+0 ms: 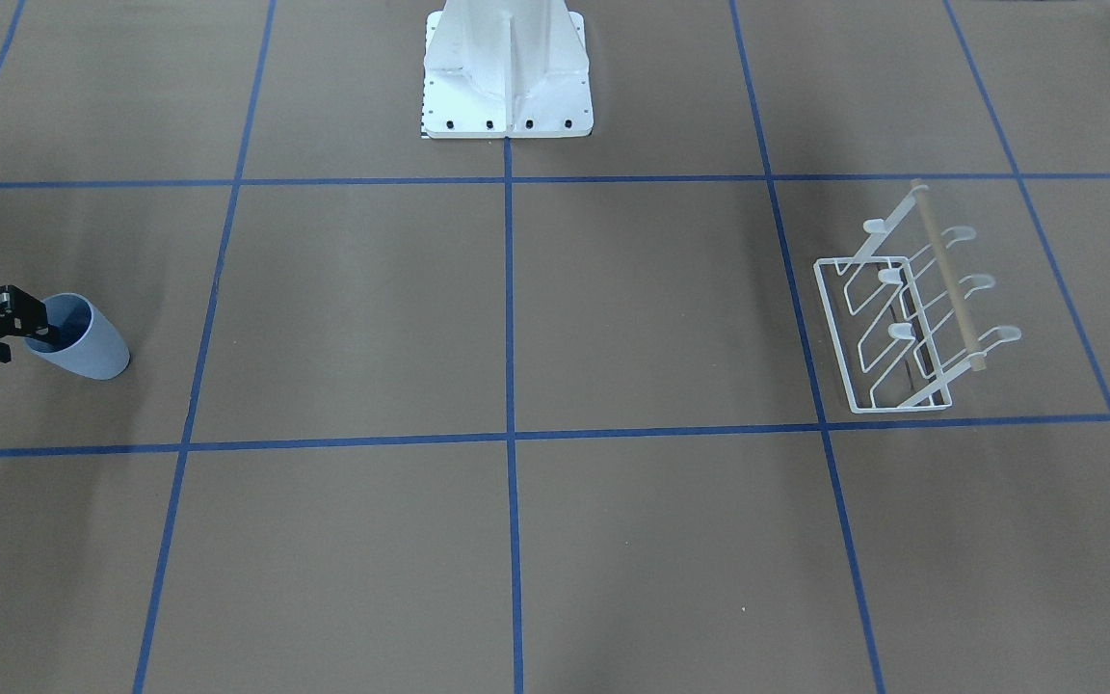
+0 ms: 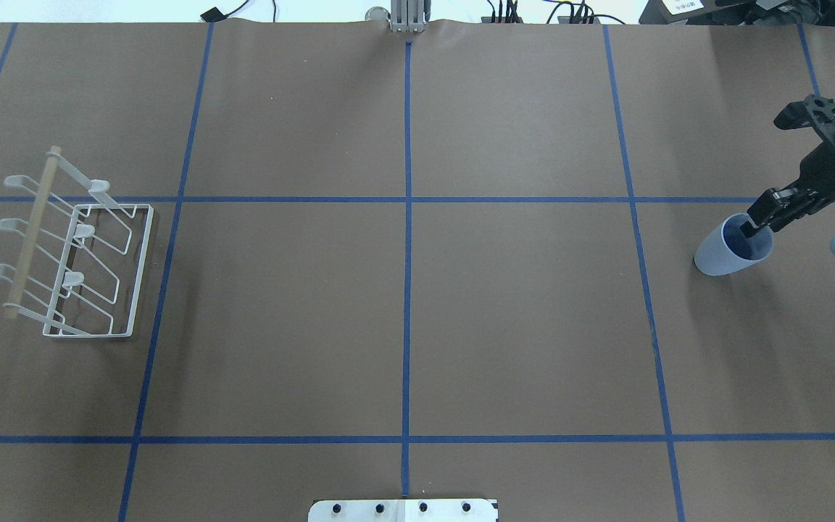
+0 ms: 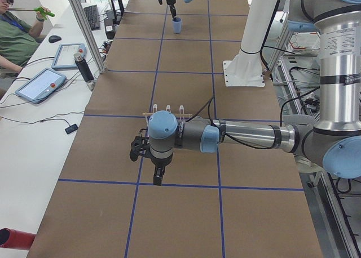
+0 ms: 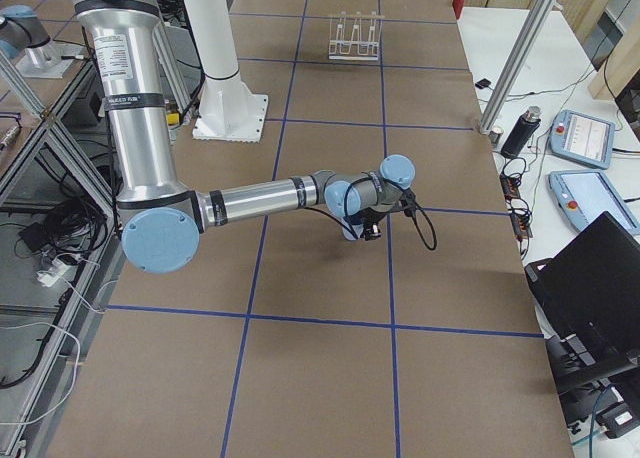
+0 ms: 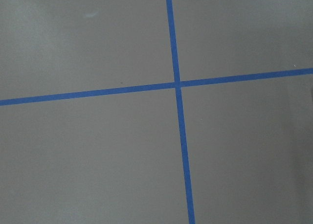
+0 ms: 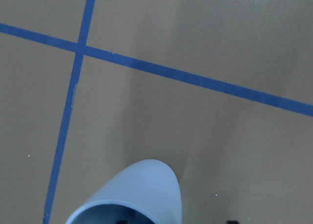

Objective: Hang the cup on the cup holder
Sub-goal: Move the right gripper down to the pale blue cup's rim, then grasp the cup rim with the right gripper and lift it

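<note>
I expect the pale blue cup [image 1: 89, 339] to rest at a tilt, with its opening down, when I hang it on the white cup holder's pegs [image 1: 899, 333], because they slant upward.
The pale blue cup [image 2: 723, 255] stands upright at the table's far right; it also shows in the front-facing view [image 1: 92, 345] and at the bottom of the right wrist view [image 6: 142, 187]. My right gripper [image 2: 759, 223] is open astride the cup's rim, one finger inside and the other outside, clear of the wall. The white wire cup holder [image 2: 77, 268] stands at the far left, prongs bare, wooden rod on top [image 1: 945, 275]. My left gripper [image 3: 156, 178] hangs over the table near the holder. It shows only in the exterior left view, so I cannot tell whether it is open or shut.
Blue tape lines [image 2: 407, 239] split the brown table into squares. The robot's white base [image 1: 507, 72] stands at the middle of its side. An operator [image 3: 17, 35] and tablets [image 3: 39, 84] are beside the table.
</note>
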Tool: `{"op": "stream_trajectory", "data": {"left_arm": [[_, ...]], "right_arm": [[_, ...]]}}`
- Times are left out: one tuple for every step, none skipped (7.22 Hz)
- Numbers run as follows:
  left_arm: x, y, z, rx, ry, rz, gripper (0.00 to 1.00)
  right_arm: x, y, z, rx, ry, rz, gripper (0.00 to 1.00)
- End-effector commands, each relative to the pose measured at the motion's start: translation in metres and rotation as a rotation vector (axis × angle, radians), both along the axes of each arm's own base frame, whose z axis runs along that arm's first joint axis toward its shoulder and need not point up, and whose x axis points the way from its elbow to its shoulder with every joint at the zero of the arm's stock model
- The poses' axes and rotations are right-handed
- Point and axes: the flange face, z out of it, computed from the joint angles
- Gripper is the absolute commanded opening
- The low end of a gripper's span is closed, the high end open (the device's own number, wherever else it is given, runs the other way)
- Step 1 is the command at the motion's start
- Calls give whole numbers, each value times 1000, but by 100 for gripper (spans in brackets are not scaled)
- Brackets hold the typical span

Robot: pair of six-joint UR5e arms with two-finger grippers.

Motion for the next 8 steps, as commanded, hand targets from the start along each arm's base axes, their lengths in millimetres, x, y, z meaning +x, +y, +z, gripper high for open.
{"op": "stream_trajectory", "data": {"left_arm": [[2, 0, -3, 2, 30, 4, 98], [2, 0, -2, -1, 35, 4, 98], [2, 0, -4, 1, 35, 4, 98], [3, 0, -4, 1, 36, 4, 98], [2, 2, -8, 8, 38, 3, 98], [4, 2, -12, 9, 65, 6, 98], [4, 3, -14, 12, 72, 7, 98], [4, 0, -18, 23, 65, 7, 98]], "right_arm": [[-7, 5, 6, -1, 17, -13, 60], [-9, 8, 9, -6, 21, -17, 60], [-8, 9, 9, -6, 21, -17, 45], [-9, 8, 5, 0, 20, -12, 2], [-9, 7, -1, 11, 12, -11, 0], [-7, 10, -20, 38, -11, -9, 0], [-1, 21, -39, 57, -32, -5, 0], [14, 29, -57, 55, -101, -4, 0]]}}
